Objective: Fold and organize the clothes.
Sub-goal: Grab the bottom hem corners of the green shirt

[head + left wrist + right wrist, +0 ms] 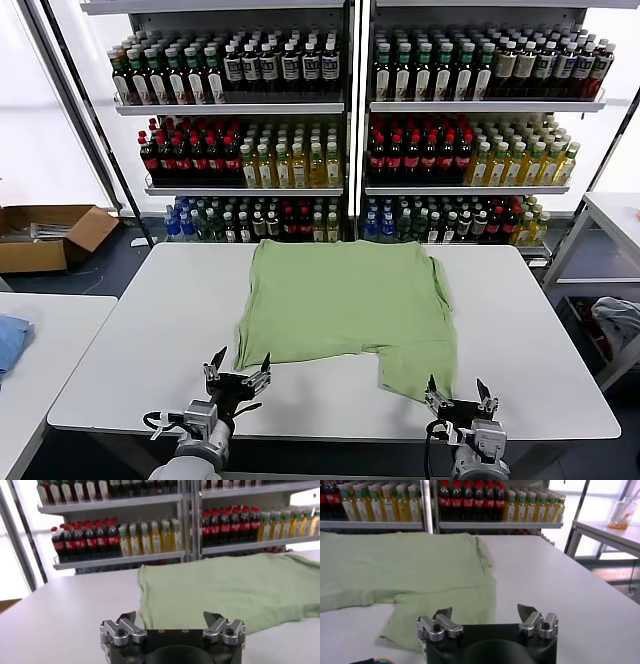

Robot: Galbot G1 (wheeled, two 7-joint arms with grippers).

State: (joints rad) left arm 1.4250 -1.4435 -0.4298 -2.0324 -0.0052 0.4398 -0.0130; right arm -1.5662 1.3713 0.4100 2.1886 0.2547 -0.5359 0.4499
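The shirt's near corner (240,364) has my left gripper's open fingers lined up around it, so I'll keep lowering toward its hem (250,361) until they straddle the cloth, then close.
The clothes are one light green shirt (345,305) spread flat on the white table (140,330), its near hem toward me and one flap reaching down at the front right. My left gripper (238,367) hovers open just short of the shirt's near left corner, touching nothing. My right gripper (461,392) is open too, just right of the near right flap. The shirt (230,587) lies ahead and to the right of the left gripper (170,618) in the left wrist view, with bare table at left. From the right wrist, the shirt (405,570) lies ahead of the right gripper (485,612).
Shelves of bottles (340,130) stand behind the table. A cardboard box (45,235) sits on the floor at far left. A second table (40,350) at left carries a blue cloth (10,340). A side table (610,215) and a grey-white garment (620,320) are at right.
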